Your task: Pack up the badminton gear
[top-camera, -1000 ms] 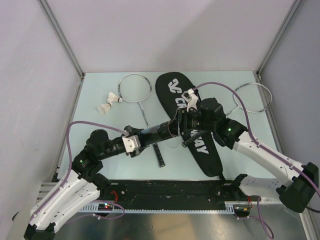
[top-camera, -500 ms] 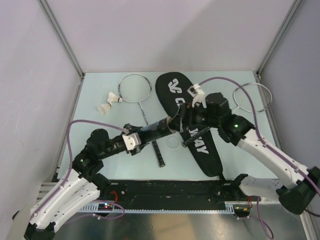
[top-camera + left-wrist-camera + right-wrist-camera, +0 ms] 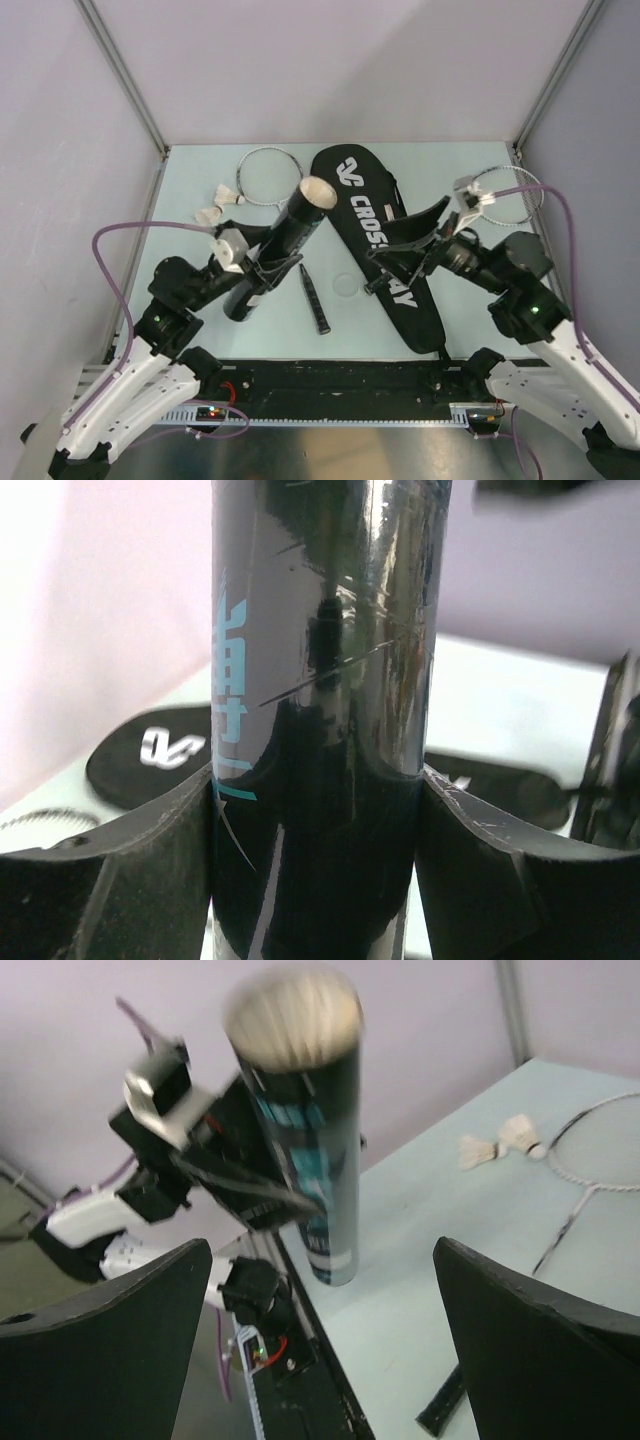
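Observation:
The white shuttlecocks [image 3: 222,203] are close to my left gripper, which is holding the black tube. So next my right gripper grabs the black tube's lower part [image 3: 243,297] first.
My left gripper [image 3: 258,272] is shut on the black tube [image 3: 285,240] and holds it tilted, its open pale end [image 3: 317,190] up. In the left wrist view the tube [image 3: 320,680] fills the gap between the fingers [image 3: 130,880]. My right gripper [image 3: 405,243] is open and empty above the black CROSSWAY bag [image 3: 365,205], facing the tube [image 3: 300,1110]. Two white shuttlecocks [image 3: 220,206] lie at the far left, also in the right wrist view [image 3: 498,1141]. One racquet [image 3: 270,176] lies beside them, its black handle [image 3: 313,300] near the centre. The second racquet [image 3: 508,195] lies at the far right.
A small clear round lid [image 3: 347,285] lies on the pale table [image 3: 200,260] between the racquet handle and the bag. Grey walls close in three sides. The black base rail [image 3: 340,385] runs along the near edge.
My right gripper has drawn back to the right from the tube's end and now stands open. My left arm has swung the tube left and tilted its open end upward.

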You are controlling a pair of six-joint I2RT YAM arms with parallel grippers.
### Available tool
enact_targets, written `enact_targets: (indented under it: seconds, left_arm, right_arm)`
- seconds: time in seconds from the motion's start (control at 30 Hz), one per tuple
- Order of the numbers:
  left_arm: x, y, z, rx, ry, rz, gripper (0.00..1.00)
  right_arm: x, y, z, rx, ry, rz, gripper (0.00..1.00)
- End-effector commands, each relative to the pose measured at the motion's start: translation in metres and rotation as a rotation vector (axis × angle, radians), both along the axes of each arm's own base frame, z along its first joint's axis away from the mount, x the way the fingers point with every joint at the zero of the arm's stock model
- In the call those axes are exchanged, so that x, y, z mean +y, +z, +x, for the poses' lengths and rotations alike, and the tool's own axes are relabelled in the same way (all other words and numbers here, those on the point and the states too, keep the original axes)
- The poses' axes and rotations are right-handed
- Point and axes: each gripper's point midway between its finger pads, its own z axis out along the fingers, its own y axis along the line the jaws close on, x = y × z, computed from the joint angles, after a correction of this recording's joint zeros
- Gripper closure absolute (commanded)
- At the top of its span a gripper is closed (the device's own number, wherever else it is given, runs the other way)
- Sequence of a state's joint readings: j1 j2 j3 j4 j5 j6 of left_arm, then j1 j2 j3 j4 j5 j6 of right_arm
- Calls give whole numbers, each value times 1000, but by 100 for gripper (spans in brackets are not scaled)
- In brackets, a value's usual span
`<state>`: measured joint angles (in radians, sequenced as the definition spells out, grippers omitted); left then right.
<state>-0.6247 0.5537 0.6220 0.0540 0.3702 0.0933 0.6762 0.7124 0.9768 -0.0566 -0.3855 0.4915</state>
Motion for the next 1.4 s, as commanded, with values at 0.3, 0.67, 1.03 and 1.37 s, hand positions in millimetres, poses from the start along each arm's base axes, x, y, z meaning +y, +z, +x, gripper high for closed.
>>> enact_targets:
  seconds: [0.3,0.67,1.03,1.37]
  left_arm:
    - [-3,166,-44,-34,-243,-640,61]
    - [-8,169,-63,-83,-334,-656,55]
    - [-9,151,-79,-121,-388,-617,46]
    - [-11,141,-77,-112,-388,-603,32]
  right_arm:
    - [96,-23,-20,-154,301,120,1]
    - [141,-39,-39,-271,490,194,12]
    - [159,-47,-45,-256,592,124,17]
    - [158,-57,-52,-239,640,49,65]
